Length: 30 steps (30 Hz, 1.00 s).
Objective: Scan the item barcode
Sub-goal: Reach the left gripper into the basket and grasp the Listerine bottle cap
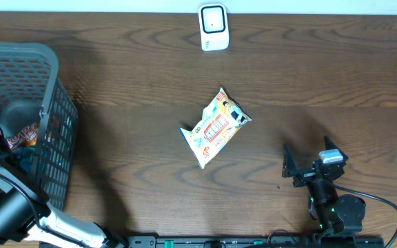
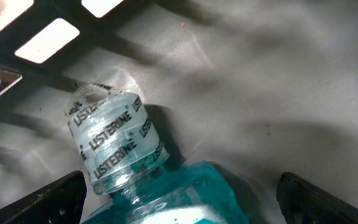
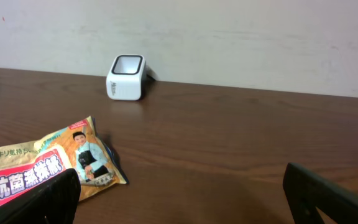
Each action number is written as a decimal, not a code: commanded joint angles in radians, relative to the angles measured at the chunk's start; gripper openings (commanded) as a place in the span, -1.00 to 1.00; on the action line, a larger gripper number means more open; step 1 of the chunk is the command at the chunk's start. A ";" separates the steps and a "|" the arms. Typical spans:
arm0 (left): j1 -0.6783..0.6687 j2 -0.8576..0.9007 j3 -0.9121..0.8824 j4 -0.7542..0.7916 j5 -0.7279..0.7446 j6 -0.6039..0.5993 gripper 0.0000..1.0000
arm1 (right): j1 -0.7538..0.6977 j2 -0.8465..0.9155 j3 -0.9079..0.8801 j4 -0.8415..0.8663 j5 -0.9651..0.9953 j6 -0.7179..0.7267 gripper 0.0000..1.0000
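The teal Listerine bottle lies slanted (image 2: 132, 168) between the left gripper's fingers. The robot should line that gripper up squarely with the bottle and close across its shoulders (image 2: 182, 188) before lifting it.
A white barcode scanner (image 1: 213, 27) stands at the table's far edge and also shows in the right wrist view (image 3: 127, 77). A yellow packet (image 1: 216, 128) lies flat mid-table, left of my right gripper (image 1: 309, 160). That gripper (image 3: 185, 202) is open over bare wood, with the packet (image 3: 36, 165) by its left finger. My left arm (image 1: 5, 200) reaches into the grey basket (image 1: 54, 138). There my left gripper (image 2: 179, 208) is open, its fingers either side of a teal Listerine bottle (image 2: 166, 199) with a clear cap (image 2: 114, 143), not touching it.
Inside the basket sit other goods, one with a red and white wrapper (image 1: 26, 136). The basket's slotted wall (image 2: 42, 37) rises just behind the bottle. A pale wall (image 3: 229, 37) backs the table behind the scanner.
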 commanded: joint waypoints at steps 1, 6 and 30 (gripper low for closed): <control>0.005 0.067 -0.028 -0.016 0.051 0.077 0.82 | 0.008 -0.001 -0.001 -0.004 0.003 -0.004 0.99; 0.005 0.061 -0.024 -0.006 0.051 0.164 0.45 | 0.008 -0.001 -0.001 -0.004 0.003 -0.004 0.99; 0.004 -0.118 0.033 -0.036 0.225 0.407 0.96 | 0.008 -0.001 -0.001 -0.004 0.003 -0.004 0.98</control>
